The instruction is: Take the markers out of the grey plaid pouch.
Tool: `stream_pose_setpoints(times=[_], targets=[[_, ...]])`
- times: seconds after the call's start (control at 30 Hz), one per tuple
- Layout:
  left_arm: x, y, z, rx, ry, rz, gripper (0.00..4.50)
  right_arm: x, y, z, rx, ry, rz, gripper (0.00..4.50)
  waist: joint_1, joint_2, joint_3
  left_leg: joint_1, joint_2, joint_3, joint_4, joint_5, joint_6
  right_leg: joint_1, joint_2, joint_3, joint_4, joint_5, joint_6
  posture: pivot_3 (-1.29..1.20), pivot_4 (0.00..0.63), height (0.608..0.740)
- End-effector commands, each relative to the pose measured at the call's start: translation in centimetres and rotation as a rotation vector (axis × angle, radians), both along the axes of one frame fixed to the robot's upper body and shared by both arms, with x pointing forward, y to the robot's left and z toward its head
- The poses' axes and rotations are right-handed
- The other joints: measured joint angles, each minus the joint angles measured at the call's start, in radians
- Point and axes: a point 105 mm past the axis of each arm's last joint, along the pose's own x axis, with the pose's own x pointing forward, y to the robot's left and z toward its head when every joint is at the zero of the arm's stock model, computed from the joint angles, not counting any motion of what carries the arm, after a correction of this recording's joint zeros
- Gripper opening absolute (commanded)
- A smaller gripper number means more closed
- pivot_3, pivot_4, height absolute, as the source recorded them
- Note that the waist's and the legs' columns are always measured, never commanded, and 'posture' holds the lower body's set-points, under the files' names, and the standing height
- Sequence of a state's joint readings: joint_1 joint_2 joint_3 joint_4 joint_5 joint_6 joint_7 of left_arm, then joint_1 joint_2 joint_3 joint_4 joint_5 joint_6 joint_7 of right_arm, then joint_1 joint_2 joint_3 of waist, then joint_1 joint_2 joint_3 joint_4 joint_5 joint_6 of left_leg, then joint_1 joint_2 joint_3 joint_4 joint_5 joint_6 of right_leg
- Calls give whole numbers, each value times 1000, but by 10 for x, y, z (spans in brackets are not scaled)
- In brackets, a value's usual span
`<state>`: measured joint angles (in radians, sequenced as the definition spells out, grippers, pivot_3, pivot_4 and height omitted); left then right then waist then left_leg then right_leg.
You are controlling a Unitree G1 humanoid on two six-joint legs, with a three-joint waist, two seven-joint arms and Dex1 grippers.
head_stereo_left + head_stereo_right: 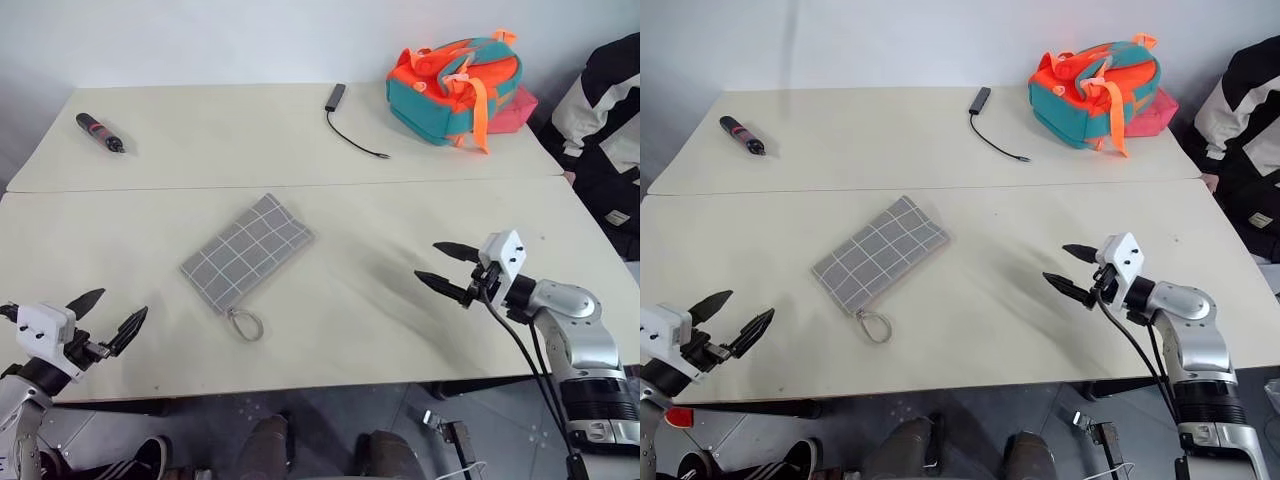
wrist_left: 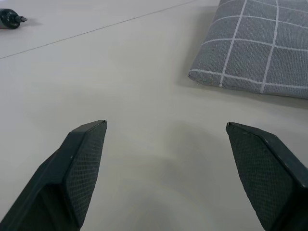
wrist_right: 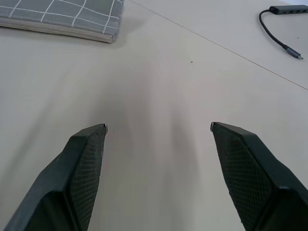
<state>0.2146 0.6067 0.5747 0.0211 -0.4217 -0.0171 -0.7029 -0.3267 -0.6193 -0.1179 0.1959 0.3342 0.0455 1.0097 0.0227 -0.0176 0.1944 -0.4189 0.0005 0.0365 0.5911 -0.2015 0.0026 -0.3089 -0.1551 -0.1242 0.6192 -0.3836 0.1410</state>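
The cord loop [image 1: 246, 325] is at the grey plaid pouch's near corner, so I expect the pouch's long edge [image 1: 272, 274] to unzip when I pull the loop along it.
The grey plaid pouch [image 1: 246, 253] lies flat and shut in the middle of the near table, its cord loop [image 1: 245, 323] at the corner nearest me. The markers are hidden. My left gripper [image 1: 110, 315] hovers open over the front left edge of the table, to the left of the pouch and apart from it; the pouch's corner [image 2: 250, 53] lies ahead of its fingers. My right gripper [image 1: 438, 266] stands open to the right of the pouch, pointing toward it with nothing between its fingers; the pouch edge [image 3: 62, 17] lies well ahead.
A thick black-and-red pen-like object [image 1: 100, 132] lies at the far left. A black cable with a hub [image 1: 345, 115] and an orange-and-teal backpack [image 1: 455, 85] sit on the far table. A person in a black-and-white jacket [image 1: 610, 120] stands at the right edge.
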Motion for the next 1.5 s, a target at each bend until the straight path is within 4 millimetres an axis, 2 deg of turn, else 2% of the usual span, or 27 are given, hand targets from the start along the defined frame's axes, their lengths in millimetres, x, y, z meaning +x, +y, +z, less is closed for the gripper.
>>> stream_pose_setpoints(times=[0.03,0.23,0.37,0.5,0.6,0.8,0.87,0.9,0.97,1.03,1.13,1.3,1.43,1.5], targets=[[0,-1,4,16,-19,-7,4230,0,7,10,-2,-46,18,3596,0,0,0,0,0,0,0,0,0,0,0,0,0,0,0,0,150,740],[5,-8,4,74,-22,-12,4230,3,18,11,6,-53,27,3596,0,0,0,0,0,0,0,0,0,0,0,0,0,0,0,0,150,740],[9,-15,6,65,-39,-40,4230,8,43,15,49,-67,61,3596,-2,0,0,0,1,0,0,0,0,-1,1,1,0,0,0,0,150,740],[16,-27,10,89,-56,-73,4230,12,77,19,110,-70,112,3596,-3,0,0,0,3,1,0,-1,-2,-2,3,2,1,1,-1,0,150,740],[18,-36,12,114,-70,-113,4254,22,99,25,155,-88,126,3049,-10,0,0,0,4,2,0,-1,-2,-3,4,3,2,1,-2,0,150,740],[18,-51,13,208,-98,-185,4254,40,162,26,146,-141,139,987,-29,-1,0,0,5,3,0,-1,-3,-6,6,5,6,1,-2,0,150,740],[19,-51,15,264,-119,-189,4254,45,177,28,158,-153,136,265,-33,-1,-1,-1,6,4,-1,-1,-3,-8,6,6,7,1,-2,0,150,740],[18,-50,16,276,-125,-190,4254,48,181,28,163,-155,125,37,-35,-1,-1,-2,6,5,-1,-1,-3,-10,6,7,8,1,-2,0,150,740],[15,-46,16,360,-136,-202,4254,51,192,28,157,-169,123,37,-34,-1,-1,-3,6,6,-1,-1,-3,-12,6,7,9,1,-3,0,150,740],[10,-43,11,507,-140,-235,4254,52,197,29,155,-183,126,37,-36,-2,-2,-3,6,7,-1,0,-3,-12,6,8,9,2,-3,0,150,740],[4,-41,7,648,-149,-292,4254,50,193,26,155,-180,135,37,-38,-3,-2,-2,7,9,-2,-1,-3,-14,7,10,9,2,-3,0,150,740],[0,-50,-1,710,-162,-376,4254,49,179,20,124,-172,135,37,-43,-3,-2,-2,9,11,-3,-1,-3,-15,7,11,9,2,-4,0,150,740],[3,-51,-10,770,-158,-393,4254,46,176,20,113,-173,144,37,-51,-3,-2,-2,10,13,-4,-1,-3,-15,7,11,9,2,-4,0,150,740],[7,-59,-18,787,-162,-421,4254,46,174,20,112,-174,136,37,-51,-2,-2,-1,10,13,-4,-1,-4,-15,7,11,10,2,-4,0,150,740]])
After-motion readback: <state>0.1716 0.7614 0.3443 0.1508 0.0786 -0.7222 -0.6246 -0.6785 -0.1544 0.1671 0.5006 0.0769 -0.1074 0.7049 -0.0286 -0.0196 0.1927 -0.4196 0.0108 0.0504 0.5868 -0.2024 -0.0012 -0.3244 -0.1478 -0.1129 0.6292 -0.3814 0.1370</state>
